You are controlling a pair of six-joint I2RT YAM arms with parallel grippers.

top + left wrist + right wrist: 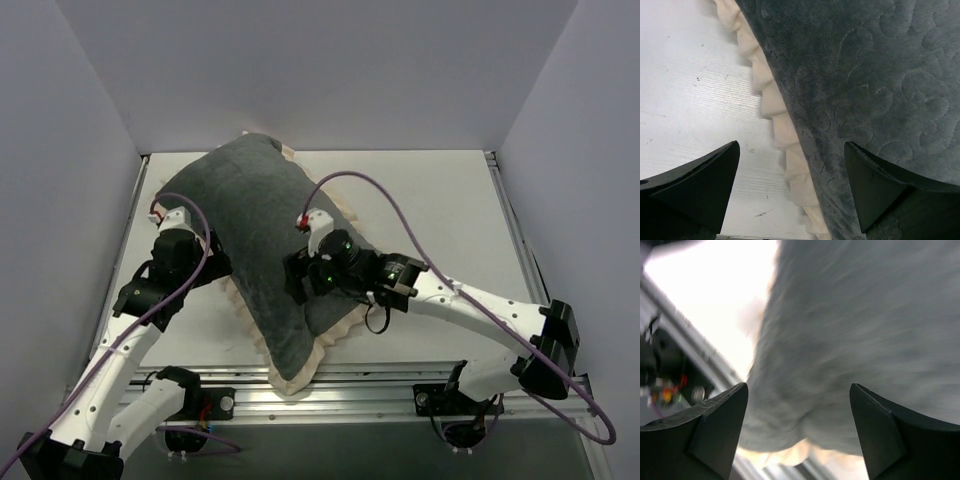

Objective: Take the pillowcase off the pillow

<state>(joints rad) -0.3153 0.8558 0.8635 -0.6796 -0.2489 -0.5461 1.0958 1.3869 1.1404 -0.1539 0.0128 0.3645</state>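
I should turn the pillowcase and then flip it with my right gripper by the grey fabric point(255, 272), because the pillowcase lies grey side up, its near corner over the rail point(291, 378).
The pillowcase point(265, 235) lies diagonally across the table, dark grey-green velvety side up, its cream frill point(340, 330) along the edges. It looks stuffed; the pillow is hidden inside it. My left gripper point(212, 264) is open at the cover's left edge. In the left wrist view point(791, 145) it straddles the frill point(775, 107), one finger over bare table, the other over dark fabric point(865, 75). My right gripper point(298, 282) is open just above the cover's middle. The right wrist view point(798, 386) is blurred and shows grey fabric point(850, 315) between the fingers.
The white table point(430, 200) is boxed in by grey walls at the back and both sides. A metal rail point(400, 385) runs along the front edge, and the cover's near corner hangs onto it. Purple cables loop above both wrists.
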